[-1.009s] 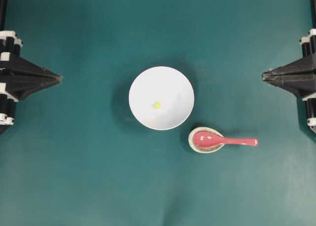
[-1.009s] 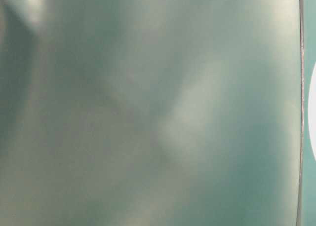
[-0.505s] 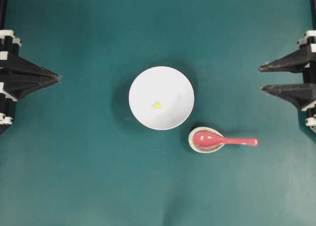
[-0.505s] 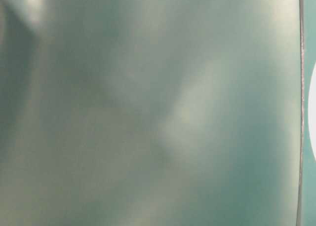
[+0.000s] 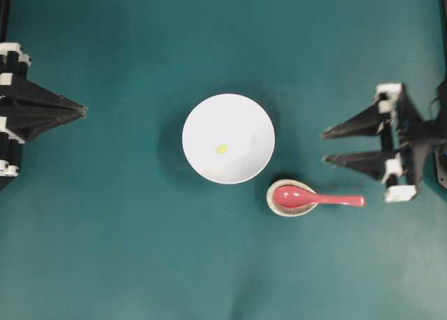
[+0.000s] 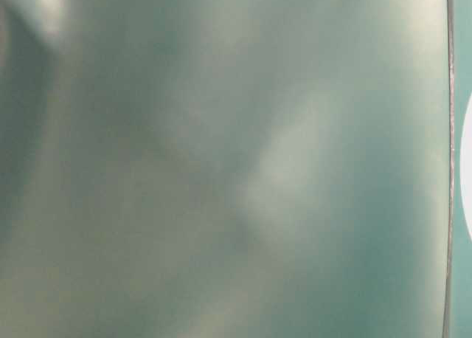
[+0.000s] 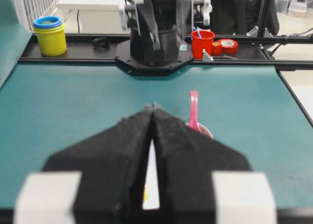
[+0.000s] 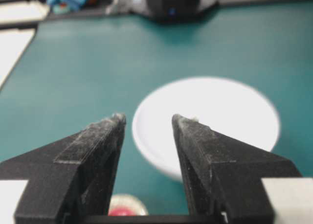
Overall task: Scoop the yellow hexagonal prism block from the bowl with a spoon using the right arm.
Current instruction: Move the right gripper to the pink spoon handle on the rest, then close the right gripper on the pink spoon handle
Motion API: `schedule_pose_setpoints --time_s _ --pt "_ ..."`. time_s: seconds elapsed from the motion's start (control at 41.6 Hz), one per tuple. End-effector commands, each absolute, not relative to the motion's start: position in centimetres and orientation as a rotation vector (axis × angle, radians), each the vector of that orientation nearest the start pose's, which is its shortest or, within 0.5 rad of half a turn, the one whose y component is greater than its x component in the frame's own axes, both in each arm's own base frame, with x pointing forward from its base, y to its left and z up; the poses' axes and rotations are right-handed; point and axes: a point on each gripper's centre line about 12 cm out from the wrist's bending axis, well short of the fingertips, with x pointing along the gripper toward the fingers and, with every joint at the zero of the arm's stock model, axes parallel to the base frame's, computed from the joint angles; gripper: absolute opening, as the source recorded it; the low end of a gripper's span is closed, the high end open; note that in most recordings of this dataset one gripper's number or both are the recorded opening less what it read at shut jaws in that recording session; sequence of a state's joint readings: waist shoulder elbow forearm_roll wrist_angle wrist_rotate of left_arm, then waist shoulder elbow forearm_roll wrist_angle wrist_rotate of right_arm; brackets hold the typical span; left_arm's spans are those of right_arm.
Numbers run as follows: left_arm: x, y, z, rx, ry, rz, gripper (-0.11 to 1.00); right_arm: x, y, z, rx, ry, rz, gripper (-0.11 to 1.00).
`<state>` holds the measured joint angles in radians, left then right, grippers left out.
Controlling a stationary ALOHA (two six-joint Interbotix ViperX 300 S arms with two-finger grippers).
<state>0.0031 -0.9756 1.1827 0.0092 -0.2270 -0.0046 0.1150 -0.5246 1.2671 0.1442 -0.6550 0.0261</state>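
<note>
The pink-red spoon (image 5: 318,197) will come free and leave the dish behind when the robot lifts the spoon, because the beige dish's open rim (image 5: 288,212) leaves room around the spoon's scoop.
The tiny yellow hexagonal prism block (image 5: 221,149) lies inside the white bowl (image 5: 244,117) at the middle of the table. The pink-red spoon (image 5: 318,198) rests with its scoop in a small speckled beige dish (image 5: 274,205), handle pointing right. My right gripper (image 5: 324,146) is open and empty, right of the bowl and above the spoon's handle. In the right wrist view (image 8: 147,118) its jaws frame the bowl (image 8: 220,111), with the dish (image 8: 128,202) low between them. My left gripper (image 5: 84,111) is shut and empty at the far left; in its wrist view (image 7: 153,106) the spoon (image 7: 193,110) shows beyond it.
The teal mat (image 5: 126,250) covers the table. The table-level view is a teal blur with a white sliver of the bowl (image 6: 467,179) at its right edge. Beyond the far edge stand yellow cups (image 7: 50,34), a red cup (image 7: 202,42) and red tape (image 7: 227,46).
My right gripper opened from shut, then moved left over the table toward the bowl and spoon. The left arm, bowl, block and spoon have not moved.
</note>
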Motion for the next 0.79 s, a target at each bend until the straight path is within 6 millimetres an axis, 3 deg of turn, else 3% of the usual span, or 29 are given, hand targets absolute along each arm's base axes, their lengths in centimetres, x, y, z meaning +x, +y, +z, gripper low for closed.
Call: schedule_pose_setpoints --time_s 0.0,0.36,0.769 --pt "20.0 0.1 29.1 0.007 -0.029 0.003 0.00 24.5 2.4 19.5 0.153 0.072 0.021 0.51" --pt "20.0 0.1 28.9 0.006 -0.011 0.004 0.00 24.4 5.5 14.0 0.182 0.112 0.001 0.51" --pt "20.0 0.1 28.7 0.007 0.000 0.004 0.00 23.0 8.4 10.7 0.156 0.176 -0.028 0.51"
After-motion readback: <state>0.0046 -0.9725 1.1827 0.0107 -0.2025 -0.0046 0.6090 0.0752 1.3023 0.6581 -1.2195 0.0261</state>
